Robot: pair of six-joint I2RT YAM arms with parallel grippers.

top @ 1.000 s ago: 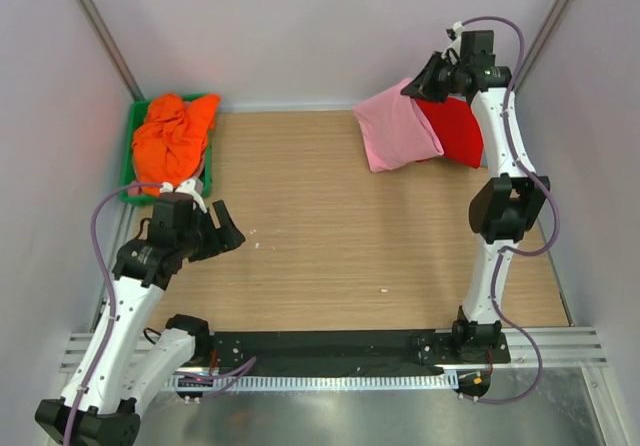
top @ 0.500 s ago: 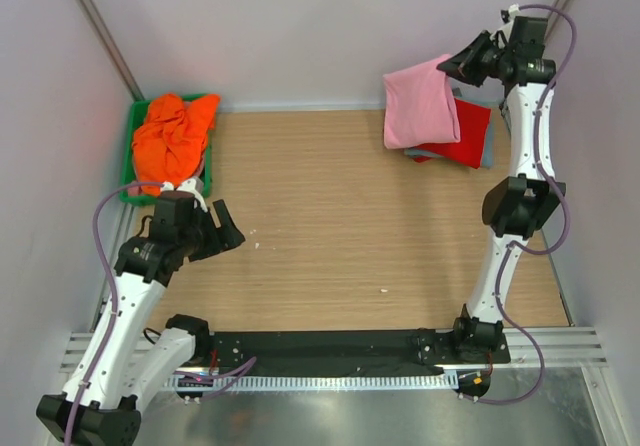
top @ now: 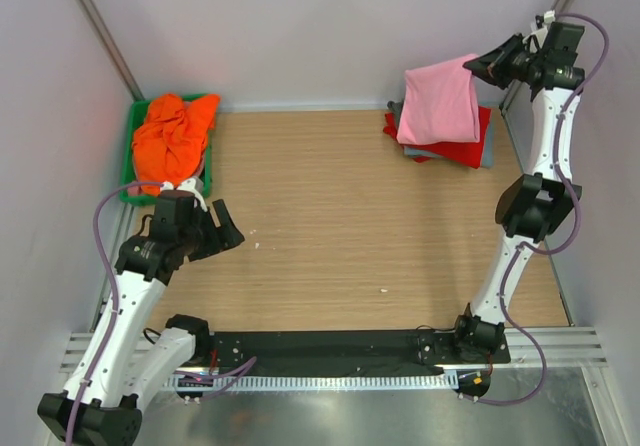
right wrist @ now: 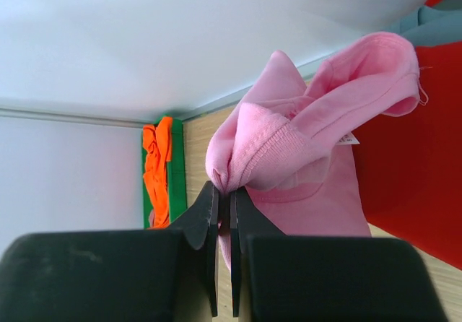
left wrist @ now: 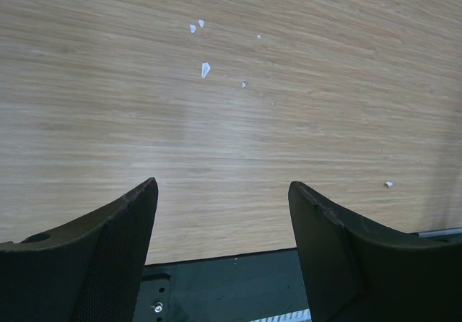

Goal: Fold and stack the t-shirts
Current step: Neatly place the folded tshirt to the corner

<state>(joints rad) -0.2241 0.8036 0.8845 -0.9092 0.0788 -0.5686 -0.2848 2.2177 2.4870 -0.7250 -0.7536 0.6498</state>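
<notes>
The folded pink t-shirt's loose end [top: 438, 128] is over the red t-shirt [top: 462, 153], so the robot's right gripper should go on lowering the held edge until the cloth is flat, and then let go.
A folded light pink t-shirt [top: 441, 101] hangs from my right gripper [top: 492, 66], which is shut on its edge high at the back right. In the right wrist view the pink t-shirt [right wrist: 310, 156] is pinched between the fingers of the right gripper [right wrist: 224, 192]. It hangs over a folded red t-shirt [top: 466, 146] lying on a grey one [top: 488, 144]. The red t-shirt [right wrist: 415, 156] shows beside the pink cloth. A crumpled orange t-shirt [top: 173, 136] fills the green bin [top: 130, 151]. My left gripper [top: 222, 228] stands open above bare table [left wrist: 231, 120], holding nothing.
White walls close in the table at the back and both sides, with metal posts in the back corners. Small white specks [left wrist: 204, 68] lie on the wood near the left gripper. A black rail [top: 330, 351] runs along the near edge.
My right arm has swung right and back, carrying the pink t-shirt further right over the red and grey stack. The left arm has stayed put.
</notes>
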